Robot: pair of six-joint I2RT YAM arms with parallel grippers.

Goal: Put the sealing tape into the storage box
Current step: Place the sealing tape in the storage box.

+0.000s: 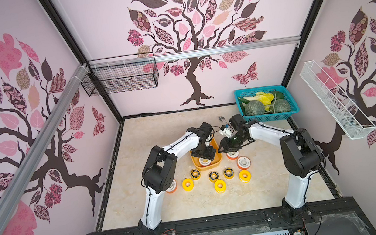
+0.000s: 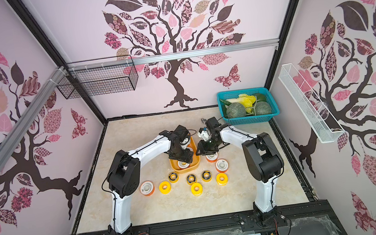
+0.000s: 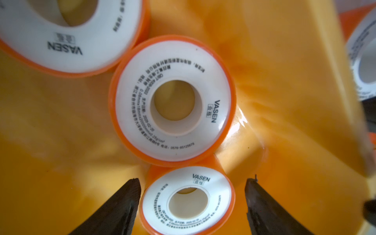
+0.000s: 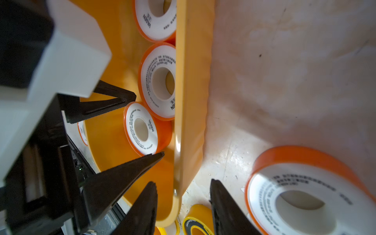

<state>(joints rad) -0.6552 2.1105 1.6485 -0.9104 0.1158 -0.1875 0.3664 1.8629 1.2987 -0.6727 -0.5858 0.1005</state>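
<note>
The orange roll under the robot's left gripper leaves a gap to the side of the storage box, so the robot should close the gripper's fingers and push the roll toward that side.
The yellow-orange storage box sits mid-table. My left gripper is open inside it, with one orange, white-faced sealing tape roll between its fingers and a gap on each side. Two more orange rolls lie in the box beyond it. My right gripper is open astride the box's wall, touching nothing I can see. An orange roll lies on the table just outside. Loose rolls lie in front: yellow, black, orange.
A teal basket of vegetables stands at the back right, and a metal spoon lies beside it. A black wire basket and a white one hang on the walls. One orange roll is half hidden behind my left arm.
</note>
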